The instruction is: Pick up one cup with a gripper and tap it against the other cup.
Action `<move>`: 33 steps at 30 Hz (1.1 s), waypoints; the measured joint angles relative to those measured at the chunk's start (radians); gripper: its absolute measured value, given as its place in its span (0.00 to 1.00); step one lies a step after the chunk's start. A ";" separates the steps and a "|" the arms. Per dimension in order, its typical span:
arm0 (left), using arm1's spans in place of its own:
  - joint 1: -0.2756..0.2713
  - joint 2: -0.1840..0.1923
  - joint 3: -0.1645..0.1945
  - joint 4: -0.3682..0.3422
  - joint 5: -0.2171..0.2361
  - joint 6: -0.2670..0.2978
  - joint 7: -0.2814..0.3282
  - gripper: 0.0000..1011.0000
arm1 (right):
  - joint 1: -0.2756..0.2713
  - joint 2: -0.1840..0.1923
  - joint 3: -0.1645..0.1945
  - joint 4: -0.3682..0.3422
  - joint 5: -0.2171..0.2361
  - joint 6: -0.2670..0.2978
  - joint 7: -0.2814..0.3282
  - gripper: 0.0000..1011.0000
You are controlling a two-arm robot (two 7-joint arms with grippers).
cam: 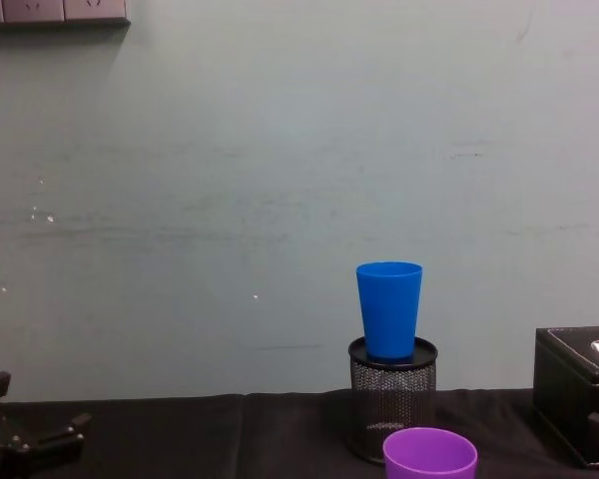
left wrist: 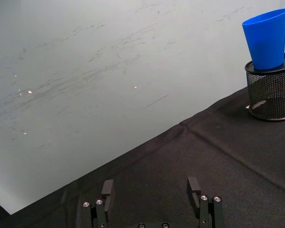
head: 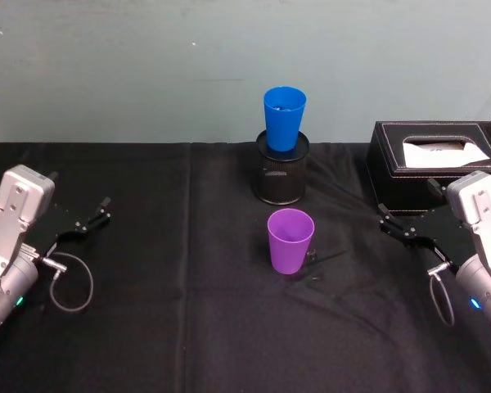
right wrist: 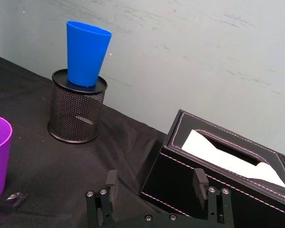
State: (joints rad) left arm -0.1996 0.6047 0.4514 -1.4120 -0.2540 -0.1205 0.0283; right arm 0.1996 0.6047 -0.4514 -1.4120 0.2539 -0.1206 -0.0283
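The blue cup (cam: 389,309) is sitting squarely on the pen holder's wide top (cam: 420,353), so it should stay standing when the robot taps it with the purple cup.
The purple cup (head: 290,239) stands upright on the black tablecloth near the middle, and its rim also shows in the chest view (cam: 429,454). Just behind it, the blue cup (head: 284,117) sits upright on the flat top of a black mesh pen holder (head: 282,172). My left gripper (head: 100,211) hovers over the table's left side, open and holding nothing (left wrist: 150,183). My right gripper (head: 385,219) is at the right side, level with the purple cup and well apart from it. It is open and holds nothing (right wrist: 155,174).
A black tissue box (head: 434,151) with white tissue showing stands at the back right, just behind my right gripper. A pale wall closes off the table's far edge. Bare black cloth (head: 188,270) lies between each gripper and the cups.
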 joint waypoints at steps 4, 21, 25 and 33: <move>0.000 0.000 0.000 0.000 0.000 0.000 0.000 0.99 | 0.000 0.000 0.000 0.000 0.000 0.000 0.000 0.99; 0.000 0.000 0.000 0.000 0.000 0.000 0.000 0.99 | 0.000 0.000 0.000 0.000 0.000 0.000 0.000 0.99; 0.000 0.000 0.000 0.000 0.000 0.000 0.000 0.99 | 0.000 0.000 0.000 0.000 0.000 0.000 0.000 0.99; 0.000 0.000 0.000 0.000 0.000 0.000 0.000 0.99 | 0.000 0.000 0.000 0.000 0.000 0.000 0.000 0.99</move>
State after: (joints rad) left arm -0.1995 0.6047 0.4514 -1.4120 -0.2539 -0.1205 0.0283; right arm 0.1996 0.6047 -0.4514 -1.4120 0.2539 -0.1206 -0.0283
